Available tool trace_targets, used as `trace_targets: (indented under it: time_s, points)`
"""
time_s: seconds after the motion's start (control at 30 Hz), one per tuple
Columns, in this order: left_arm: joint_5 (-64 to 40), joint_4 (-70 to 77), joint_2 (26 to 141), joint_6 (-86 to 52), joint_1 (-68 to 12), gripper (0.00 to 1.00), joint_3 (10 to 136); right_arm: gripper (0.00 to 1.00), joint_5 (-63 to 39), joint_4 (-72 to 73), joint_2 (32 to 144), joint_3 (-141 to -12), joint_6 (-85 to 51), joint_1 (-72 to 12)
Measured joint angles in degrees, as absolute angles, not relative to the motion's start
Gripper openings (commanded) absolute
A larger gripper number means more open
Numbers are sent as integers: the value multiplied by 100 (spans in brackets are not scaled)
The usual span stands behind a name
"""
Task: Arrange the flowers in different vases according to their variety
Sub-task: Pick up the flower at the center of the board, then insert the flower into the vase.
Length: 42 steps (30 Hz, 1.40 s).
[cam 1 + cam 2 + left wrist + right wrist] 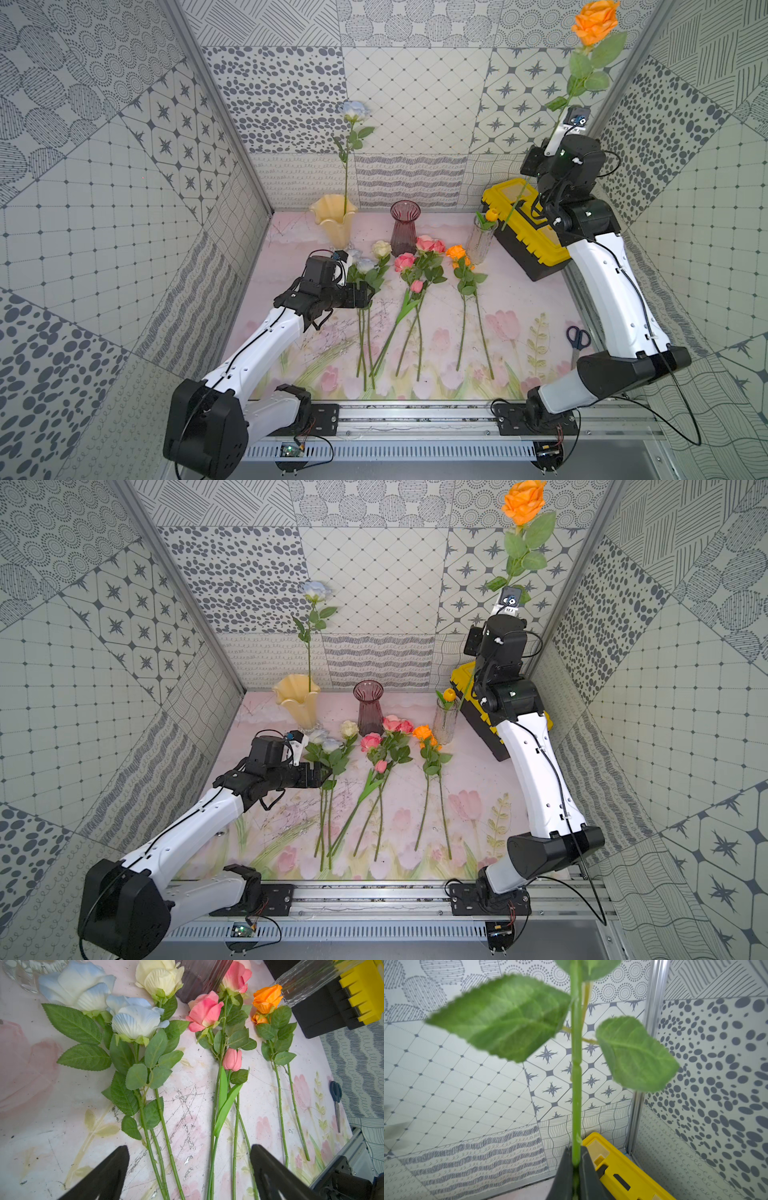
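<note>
The orange rose's lower stem end (505,226) is slanting beside the toolbox, so my right gripper should swing the stem upright over the clear vase's opening (483,225) and lower it in.
My right gripper (536,162) (473,646) (576,1153) is raised at the back right, shut on the green stem (576,1084) of an orange rose (594,20) held upright. My left gripper (365,295) (322,771) (189,1151) hangs open just above the mat. Stems of the pale and pink flowers lie below its gap. Pale blue and cream roses (135,1020), pink roses (204,1012) and orange roses (267,998) lie in rows. The cream-yellow vase (334,218) holds a pale blue rose (353,110). The purple vase (404,228) shows no flower. The clear vase (480,241) holds a yellow-orange bud (491,215).
A yellow-and-black toolbox (523,232) stands at the back right, under the right arm and beside the clear vase. Scissors (577,338) lie near the mat's right edge. Patterned walls close in three sides, and a metal rail (415,415) runs along the front.
</note>
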<state>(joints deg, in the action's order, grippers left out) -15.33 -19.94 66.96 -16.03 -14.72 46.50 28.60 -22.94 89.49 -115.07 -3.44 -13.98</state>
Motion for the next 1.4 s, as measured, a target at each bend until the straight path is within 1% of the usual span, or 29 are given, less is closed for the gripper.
trace_targets:
  time_s: [0.17,0.27,0.33,0.7,0.9,1.2,1.4]
  points:
    - [-1544,-1994,6720,-1603,-1494,96,4650,0,2864,-2180,9480,-12335,-78,-1236]
    - [-1544,-1994,6724,-1603,-1494,96,4650,0,2864,-2078,9671,-12418,-43,-1194]
    - [-1544,-1994,6724,-1603,-1494,96,4650,0,2869,-1927,9756,-12296,-43,-1186]
    - [-1568,-1994,6731,-1603,-1527,96,4650,0,2902,-1041,9874,-10654,-110,-1186]
    - [-1581,-1994,6748,-1603,-1538,96,4650,0,2910,-576,9924,-10064,-110,-1186]
    - [-1584,-1994,6748,-1603,-1575,96,4650,0,2906,-287,9957,-9963,-113,-1232]
    - [-1584,-1997,6748,-1603,-1588,96,4650,0,2899,-403,9996,-10624,34,-1385]
